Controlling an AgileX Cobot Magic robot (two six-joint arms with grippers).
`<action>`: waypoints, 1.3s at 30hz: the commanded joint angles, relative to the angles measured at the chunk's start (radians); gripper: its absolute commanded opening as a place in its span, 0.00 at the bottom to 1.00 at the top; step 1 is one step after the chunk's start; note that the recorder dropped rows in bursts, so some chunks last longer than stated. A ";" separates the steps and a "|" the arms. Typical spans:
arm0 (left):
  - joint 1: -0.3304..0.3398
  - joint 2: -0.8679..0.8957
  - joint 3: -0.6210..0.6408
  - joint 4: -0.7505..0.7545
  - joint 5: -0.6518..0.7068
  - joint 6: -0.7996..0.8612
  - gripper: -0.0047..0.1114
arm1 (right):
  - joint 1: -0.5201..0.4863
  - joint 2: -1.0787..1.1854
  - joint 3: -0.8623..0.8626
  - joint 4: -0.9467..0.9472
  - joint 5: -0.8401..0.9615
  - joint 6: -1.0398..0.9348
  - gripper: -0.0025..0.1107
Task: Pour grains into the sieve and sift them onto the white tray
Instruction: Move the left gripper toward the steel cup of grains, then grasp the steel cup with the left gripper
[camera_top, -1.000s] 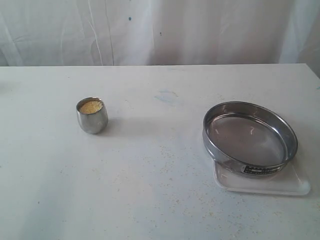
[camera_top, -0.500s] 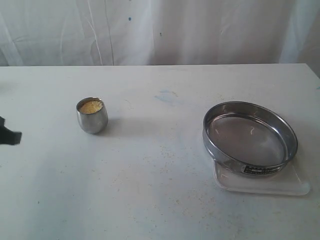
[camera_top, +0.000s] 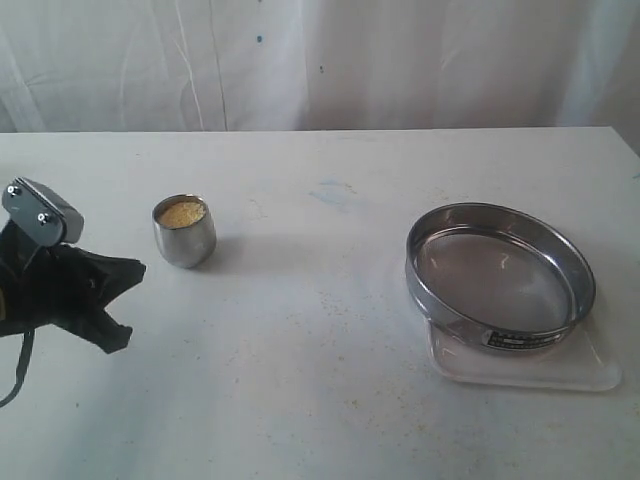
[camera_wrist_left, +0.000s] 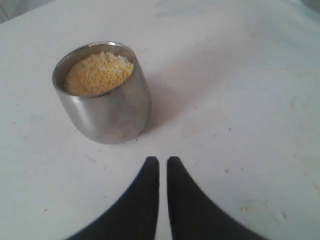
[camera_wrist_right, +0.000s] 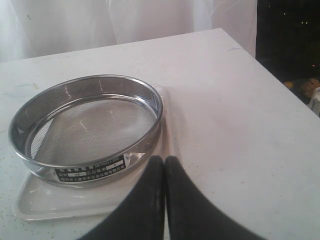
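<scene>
My gripper will leave the smooth steel cup (camera_top: 188, 243) empty when it pours, because the grains (camera_top: 182, 214) lie loose in the cup and will stream out.
The grains (camera_top: 181, 213) fill a small rounded steel cup (camera_top: 184, 240) standing left of the table's middle. My left gripper (camera_top: 128, 288) hovers low just left of and nearer than the cup. In the left wrist view its fingers (camera_wrist_left: 163, 161) are slightly open and empty, a short way from the cup (camera_wrist_left: 112, 112) and apart from it; golden and whitish grains (camera_wrist_left: 99, 72) reach near the brim. The sieve (camera_top: 470, 322) rests on the white tray (camera_top: 560, 375) at the right, its mesh bare. My right gripper (camera_wrist_right: 161, 160) is shut and empty beside the sieve (camera_wrist_right: 90, 174) and tray (camera_wrist_right: 60, 205).
Stray grains speckle the white table (camera_top: 330, 400) between the cup and the tray. A white curtain (camera_top: 320, 60) hangs behind the table. In the right wrist view the table's edge (camera_wrist_right: 280, 85) runs well away from the tray, across a wide bare stretch, with a dark space beyond.
My left gripper has come into the exterior view from the left edge and moved right toward the cup. The cup, sieve and tray have not moved.
</scene>
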 joint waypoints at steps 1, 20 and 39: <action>-0.005 0.021 0.006 0.004 0.032 0.045 0.50 | 0.001 -0.004 0.002 -0.003 -0.005 0.000 0.02; -0.005 0.049 0.002 -0.043 0.038 -0.247 0.94 | 0.001 -0.004 0.002 -0.003 -0.005 0.000 0.02; -0.005 0.338 -0.149 -0.234 -0.254 0.133 0.94 | 0.001 -0.004 0.002 -0.003 -0.005 0.000 0.02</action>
